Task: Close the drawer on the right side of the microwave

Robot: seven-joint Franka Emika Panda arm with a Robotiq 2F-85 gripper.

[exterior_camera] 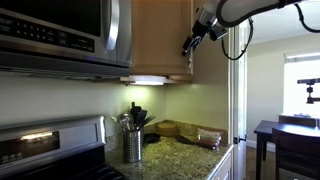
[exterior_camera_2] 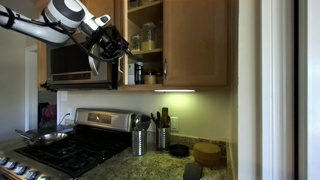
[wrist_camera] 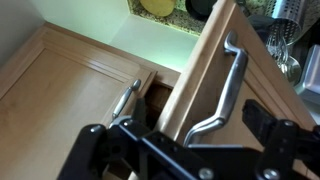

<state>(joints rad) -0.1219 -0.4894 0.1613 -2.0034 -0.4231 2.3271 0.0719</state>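
Observation:
Next, I back away and push from the silver handle's side [wrist_camera: 226, 95], because my open gripper is straddling the door's edge [wrist_camera: 190, 90] with one finger in the closing gap.
The door is a light-brown wooden cabinet door [wrist_camera: 205, 60] that stands open beside the microwave [exterior_camera: 60, 30]. In the wrist view I see it edge-on, with its silver bar handle [wrist_camera: 232, 80]. My gripper [wrist_camera: 198, 115] is open, with one finger on each side of the door's edge and handle. In both exterior views the gripper [exterior_camera: 192, 45] [exterior_camera_2: 118, 45] is at the door's free edge [exterior_camera_2: 124, 35]. The door's face [exterior_camera: 160, 40] shows next to the microwave [exterior_camera_2: 72, 65]. The open cabinet shows jars [exterior_camera_2: 148, 40] on its shelves.
A closed cabinet door [exterior_camera_2: 200, 40] with its own handle [wrist_camera: 125, 100] is beside the open one. Below are the stove [exterior_camera_2: 60, 150], a pan [exterior_camera_2: 40, 135], a utensil holder [exterior_camera: 133, 145] and wooden bowls [exterior_camera_2: 207, 152] on the granite counter. A dark table [exterior_camera: 285, 135] stands beyond.

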